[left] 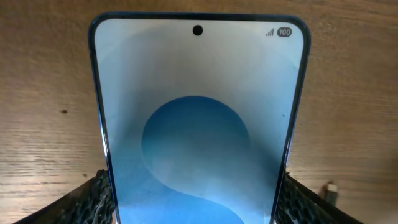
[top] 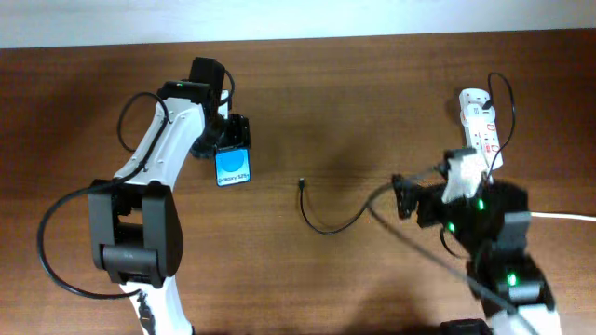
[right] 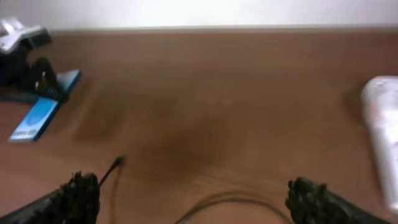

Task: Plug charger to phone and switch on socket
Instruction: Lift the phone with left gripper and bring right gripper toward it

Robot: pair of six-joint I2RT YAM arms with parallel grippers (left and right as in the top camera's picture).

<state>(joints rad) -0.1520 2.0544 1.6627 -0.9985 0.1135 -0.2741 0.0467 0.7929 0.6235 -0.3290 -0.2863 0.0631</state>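
Observation:
My left gripper is holding the phone flat by its long sides (left: 99, 118). I should raise the phone's white text strip (top: 233, 178) and tip it toward my right gripper to hand the phone over.
The phone (top: 233, 166) has a blue screen with a white text strip and is held above the wooden table left of centre. It fills the left wrist view (left: 199, 124). My left gripper (top: 230, 141) is shut on the phone, one finger on each long side. The charger cable (top: 335, 223) curves across the table middle, its plug tip (top: 302, 183) free, right of the phone. The cable also shows in the right wrist view (right: 236, 202). My right gripper (top: 402, 197) is open and empty above the cable. The socket (top: 480, 121), a white power strip, lies at the far right.
The thick white cord (top: 559, 216) runs off the right edge. The robots' black cables loop along each forearm. The phone and my left gripper show at the far left of the right wrist view (right: 37, 115), the socket at its right edge (right: 382, 124).

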